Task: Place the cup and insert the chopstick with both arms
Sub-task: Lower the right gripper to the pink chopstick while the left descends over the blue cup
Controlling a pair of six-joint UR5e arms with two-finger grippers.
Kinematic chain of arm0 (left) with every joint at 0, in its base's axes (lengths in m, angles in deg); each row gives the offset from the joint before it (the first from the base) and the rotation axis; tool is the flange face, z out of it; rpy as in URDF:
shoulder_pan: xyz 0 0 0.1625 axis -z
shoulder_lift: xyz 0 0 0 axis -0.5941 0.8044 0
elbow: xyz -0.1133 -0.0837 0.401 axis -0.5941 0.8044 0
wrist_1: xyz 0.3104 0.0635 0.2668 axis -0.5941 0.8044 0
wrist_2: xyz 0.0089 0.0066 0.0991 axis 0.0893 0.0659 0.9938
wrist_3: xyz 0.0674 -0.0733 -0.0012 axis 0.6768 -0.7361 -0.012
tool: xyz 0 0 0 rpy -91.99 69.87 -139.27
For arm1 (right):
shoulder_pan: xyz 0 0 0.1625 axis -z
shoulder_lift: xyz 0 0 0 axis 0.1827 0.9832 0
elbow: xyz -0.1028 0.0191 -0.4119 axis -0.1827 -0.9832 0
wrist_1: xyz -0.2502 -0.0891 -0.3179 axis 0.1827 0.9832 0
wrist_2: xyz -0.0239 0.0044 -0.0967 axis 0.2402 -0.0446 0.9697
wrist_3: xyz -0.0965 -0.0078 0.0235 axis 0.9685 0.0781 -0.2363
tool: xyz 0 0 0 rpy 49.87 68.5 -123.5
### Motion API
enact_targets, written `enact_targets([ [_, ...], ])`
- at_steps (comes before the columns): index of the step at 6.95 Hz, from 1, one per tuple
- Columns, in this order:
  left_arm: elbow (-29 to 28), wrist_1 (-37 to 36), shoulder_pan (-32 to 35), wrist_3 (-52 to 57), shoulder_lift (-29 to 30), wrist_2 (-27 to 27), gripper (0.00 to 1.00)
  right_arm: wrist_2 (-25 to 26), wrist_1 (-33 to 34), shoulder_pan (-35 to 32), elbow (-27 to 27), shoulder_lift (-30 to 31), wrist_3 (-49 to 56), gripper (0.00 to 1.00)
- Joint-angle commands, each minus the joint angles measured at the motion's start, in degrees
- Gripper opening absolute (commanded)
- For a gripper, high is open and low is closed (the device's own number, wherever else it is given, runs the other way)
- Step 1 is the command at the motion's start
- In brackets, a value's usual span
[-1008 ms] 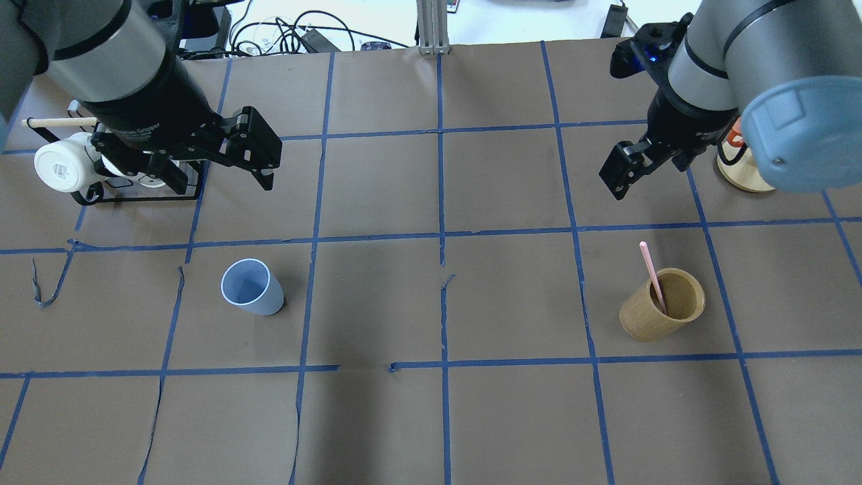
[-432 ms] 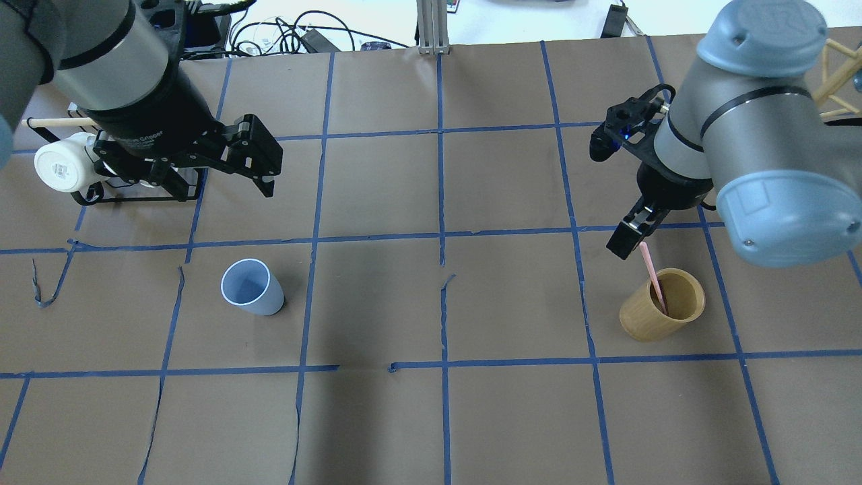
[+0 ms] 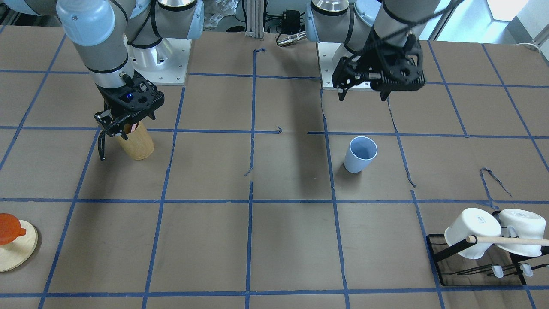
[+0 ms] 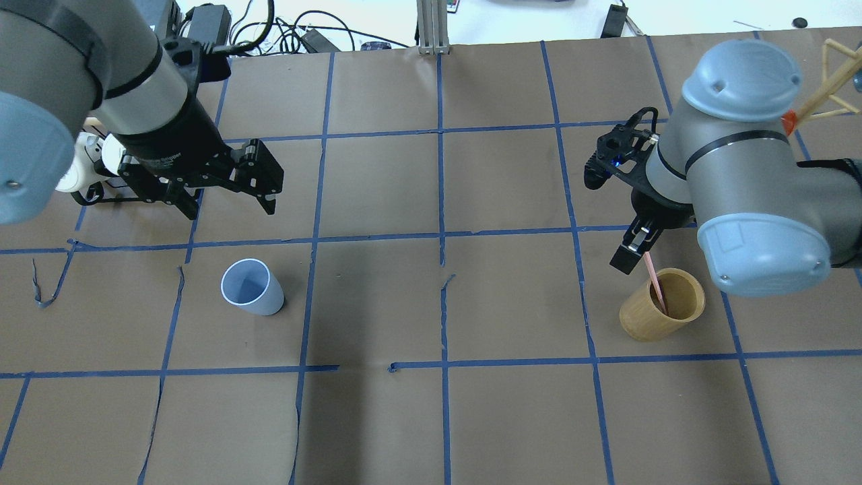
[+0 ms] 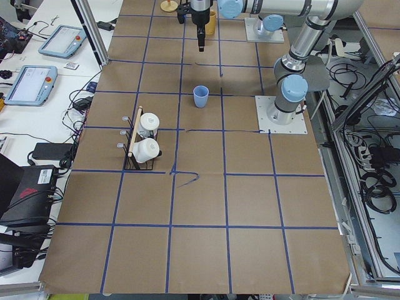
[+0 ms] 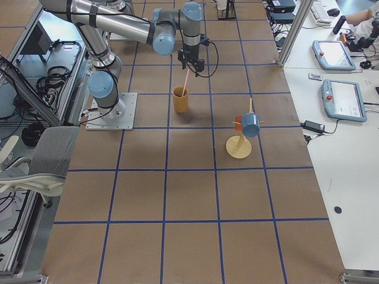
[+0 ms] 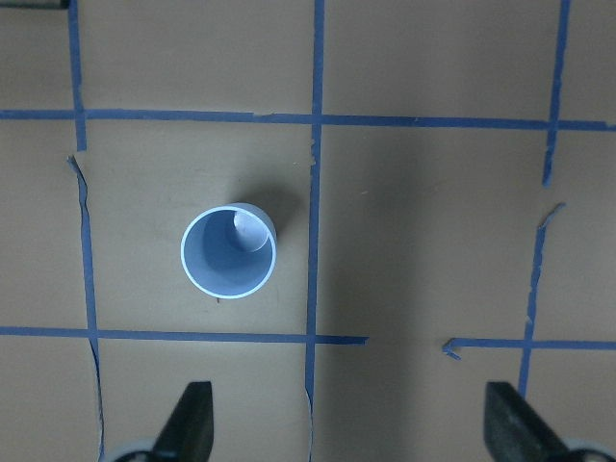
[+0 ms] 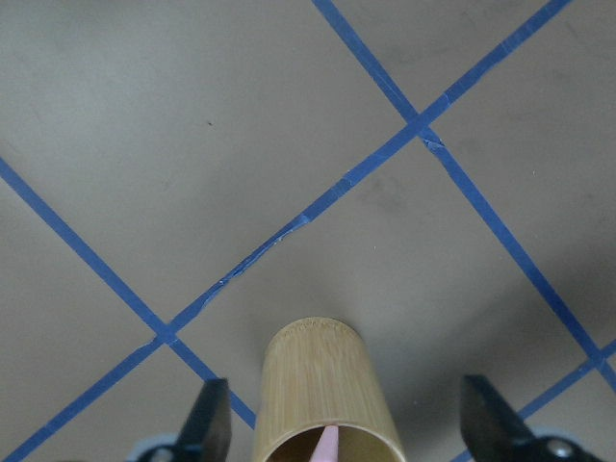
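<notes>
The pink chopstick [image 3: 134,127] will slide out and the holder will stay standing when I lift the chopstick, because the holder's opening [image 8: 330,444] is much wider than the chopstick.
The light blue cup [image 4: 252,288] stands upright and empty on the table's left half; it also shows in the front view [image 3: 361,153] and the left wrist view [image 7: 229,252]. My left gripper [image 4: 229,207] is open and empty, raised above the table behind the cup. One pink chopstick [image 4: 654,281] leans in a tan bamboo holder [image 4: 656,322]. My right gripper [image 8: 351,423] is open just above the holder, with its fingers on either side of the chopstick's top end [image 8: 327,445]. In the overhead view only one finger [image 4: 626,258] shows.
A black rack with white mugs [image 3: 484,234] and a wooden dowel stands at the far left of the table. A round wooden stand [image 3: 15,249] with an orange piece is at the far right. Blue tape lines grid the brown paper table cover [image 4: 438,417].
My right arm has swung in and come down, bringing its gripper over the chopstick's top. My left gripper has shifted slightly toward the cup. The cup and holder have not moved.
</notes>
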Motion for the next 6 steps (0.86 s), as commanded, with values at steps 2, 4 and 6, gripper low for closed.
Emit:
enact_targets([
  [2,15.91,-20.38,-2.27,6.33,1.87,0.59,0.97,1.31,1.43,-0.01,0.77,-0.05,3.92,0.66],
  [4,18.29,-22.91,-2.27,6.33,5.37,0.86,0.89,1.31,0.65,0.08,0.86,0.12,4.35,0.61],
  [6,19.71,-26.33,-2.27,6.51,6.88,2.0,0.87,1.23,0.46,0.08,0.86,0.12,4.62,0.48],
])
